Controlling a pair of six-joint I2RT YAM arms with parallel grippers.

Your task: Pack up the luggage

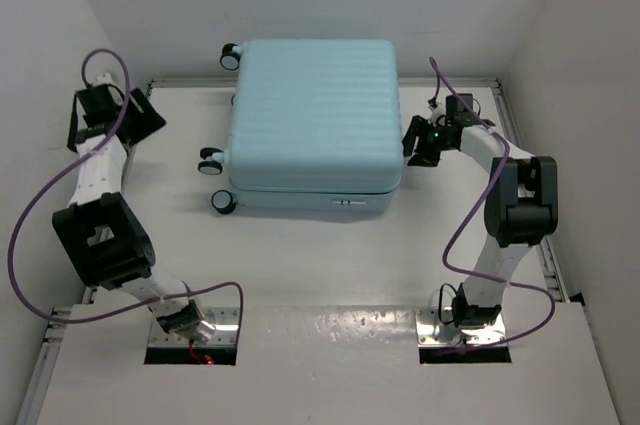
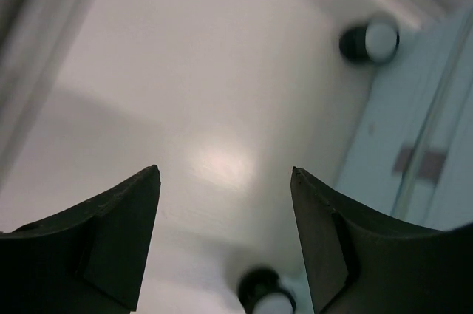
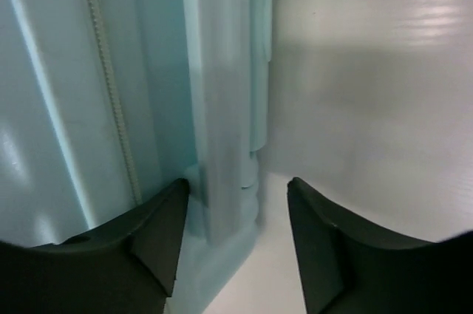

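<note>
My right gripper should grab the suitcase's handle (image 3: 222, 137) and turn the suitcase until its wheels face the back wall, because the suitcase's wheels (image 1: 212, 161) point toward my left gripper.
The luggage (image 1: 315, 125) is a pale aqua-blue ribbed hard-shell suitcase lying flat and closed at the back middle of the table, its black wheels (image 1: 210, 162) on the left. My right gripper (image 1: 418, 148) is open at its right side. In the right wrist view the jaws (image 3: 236, 188) stand either side of a raised aqua ridge on the suitcase's side (image 3: 222, 107), near the zip. My left gripper (image 1: 148, 117) is open and empty at the far left, apart from the suitcase. The left wrist view (image 2: 225, 173) shows bare table, two wheels (image 2: 369, 41) and the suitcase edge (image 2: 436, 144).
White walls close in the table (image 1: 300, 265) on the left, back and right. A raised rail (image 1: 520, 135) runs along the right edge. Purple cables loop from both arms. The arm bases sit at the near edge.
</note>
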